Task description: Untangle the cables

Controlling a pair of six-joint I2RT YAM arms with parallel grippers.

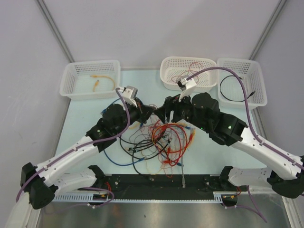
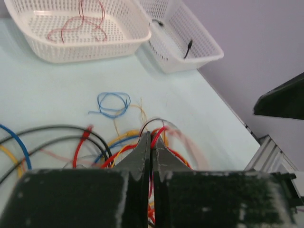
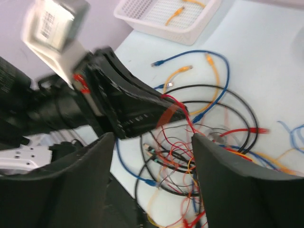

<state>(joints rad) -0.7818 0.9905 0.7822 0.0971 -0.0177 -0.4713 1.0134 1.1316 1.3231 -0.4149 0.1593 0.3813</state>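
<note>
Next, I should lift with my left gripper while my right gripper stays open, because the thin red cable in my left gripper runs down into the tangle.
The cables lie in a tangle of red, orange, yellow, blue and black loops on the table between the two arms. My left gripper hangs over the tangle's far edge. In the left wrist view it is shut on a thin red cable that rises from the pile. My right gripper faces it from the right, open and empty. In the right wrist view its jaws stand wide apart around the left gripper's tip, where the red cable is pinched.
Three white baskets stand along the far edge: the left holds an orange cable, the middle a red one, the right a black one. A small blue loop lies apart from the tangle.
</note>
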